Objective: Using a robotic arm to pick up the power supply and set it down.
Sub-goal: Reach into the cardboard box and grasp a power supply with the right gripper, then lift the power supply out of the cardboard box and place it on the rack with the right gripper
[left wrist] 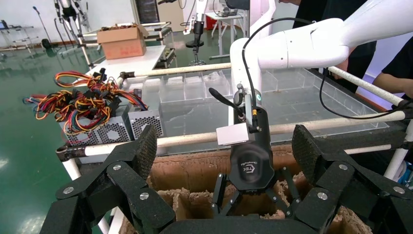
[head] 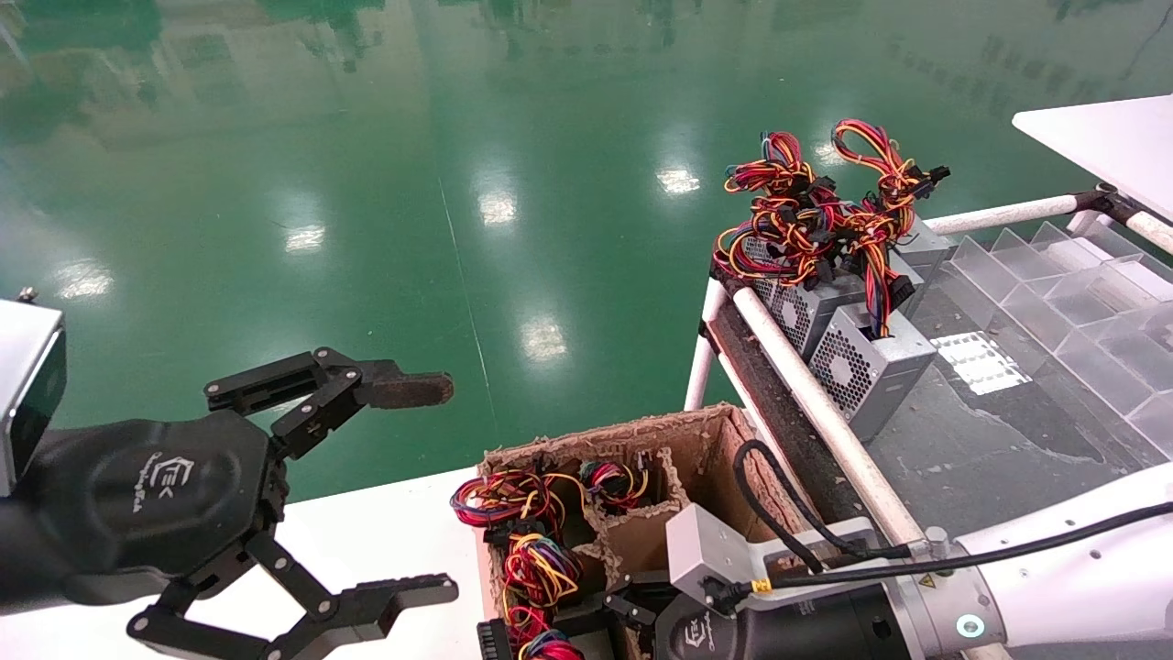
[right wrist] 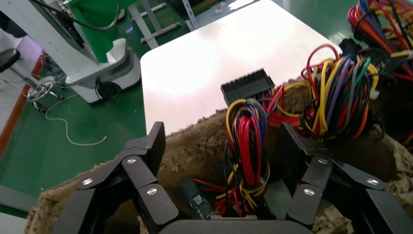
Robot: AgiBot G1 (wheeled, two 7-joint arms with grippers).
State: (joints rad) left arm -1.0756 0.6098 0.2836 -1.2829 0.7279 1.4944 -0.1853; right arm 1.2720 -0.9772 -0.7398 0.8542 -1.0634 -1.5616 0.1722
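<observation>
The power supply point(right wrist: 278, 198) will come out hanging by its wires when I lift, because the wire bundle point(right wrist: 249, 148) goes down to a grey metal body.
Several power supplies stand in the compartments of a cardboard box point(head: 706, 438), and mostly their coiled red, yellow and black wires show. My right gripper point(head: 628, 607) reaches down into the box and is open. Its fingers stand either side of one upright wire bundle point(right wrist: 247, 146) without touching it, and the metal body below is mostly hidden. The left wrist view shows the right gripper point(left wrist: 253, 168) from the front, low in the box. My left gripper point(head: 449, 486) hangs open and empty over the white table point(head: 385, 522), left of the box.
More grey power supplies point(head: 866, 367) with tangled wires point(head: 806, 215) lie on the rack behind a white pipe rail point(head: 806, 390). Clear plastic dividers point(head: 1063, 293) fill the rack's right part. A second white tabletop point(head: 1109, 137) is at far right. Green floor lies beyond.
</observation>
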